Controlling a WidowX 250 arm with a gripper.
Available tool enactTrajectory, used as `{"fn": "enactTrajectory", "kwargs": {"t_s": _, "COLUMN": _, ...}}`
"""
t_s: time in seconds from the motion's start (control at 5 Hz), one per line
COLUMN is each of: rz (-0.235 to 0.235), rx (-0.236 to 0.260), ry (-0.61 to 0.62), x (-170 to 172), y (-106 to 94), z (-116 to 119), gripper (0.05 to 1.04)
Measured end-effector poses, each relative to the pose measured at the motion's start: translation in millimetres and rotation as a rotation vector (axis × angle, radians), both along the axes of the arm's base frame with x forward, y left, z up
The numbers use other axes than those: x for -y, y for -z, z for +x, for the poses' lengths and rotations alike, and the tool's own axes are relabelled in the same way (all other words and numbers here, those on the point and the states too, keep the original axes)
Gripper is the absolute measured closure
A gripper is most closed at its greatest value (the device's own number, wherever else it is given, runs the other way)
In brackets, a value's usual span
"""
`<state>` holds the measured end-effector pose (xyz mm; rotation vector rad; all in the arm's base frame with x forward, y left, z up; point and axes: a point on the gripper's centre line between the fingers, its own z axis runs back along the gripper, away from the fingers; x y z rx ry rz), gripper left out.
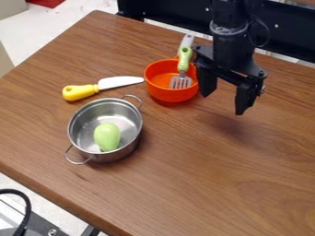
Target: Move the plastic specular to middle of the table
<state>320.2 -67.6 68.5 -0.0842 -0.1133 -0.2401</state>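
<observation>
The whitish handle reaches past the orange bowl's back rim, so it will stay with the bowl when the robot's gripper lifts out the green utensil.
My black gripper (pixel 224 100) hangs at the upper right, above the table and just right of the orange bowl. It is open, its two fingers apart with nothing between them. Inside the orange bowl (pixel 172 96) a utensil with a green handle and grey prongs (pixel 184 66) leans against the back rim, prongs down. A whitish handle (pixel 187 40) sticks up behind it; its lower part is hidden. Which item is the plastic one named in the task, I cannot tell. The brown wooden table (pixel 203 170) carries all of them.
A knife with a yellow handle (pixel 80 92) and pale blade lies left of the bowl. In front of it stands a metal pot (pixel 129 148) with two loop handles, holding a green vegetable-like object (pixel 107 136). The table's left edge runs down toward the bottom.
</observation>
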Motion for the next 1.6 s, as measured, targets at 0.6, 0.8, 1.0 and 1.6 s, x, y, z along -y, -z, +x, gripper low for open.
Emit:
{"fn": "enactTrajectory", "kwargs": {"t_s": 0.6, "rz": 0.033, "rx": -0.036, "ry": -0.055, "x": -7.4, "y": -3.3, "z": 4.3, "gripper": 0.085}}
{"fn": "enactTrajectory", "kwargs": {"t_s": 0.8, "rz": 0.087, "rx": 0.020, "ry": -0.141, "x": -19.5, "y": -20.0, "z": 14.7, "gripper": 0.085}}
{"fn": "enactTrajectory", "kwargs": {"t_s": 1.0, "rz": 0.106, "rx": 0.022, "ry": -0.306, "x": -40.1, "y": -33.7, "z": 22.9, "gripper": 0.085}}
{"fn": "enactTrajectory", "kwargs": {"t_s": 1.6, "rz": 0.022, "rx": 0.117, "ry": -0.373, "x": -84.1, "y": -33.8, "z": 47.5, "gripper": 0.085}}
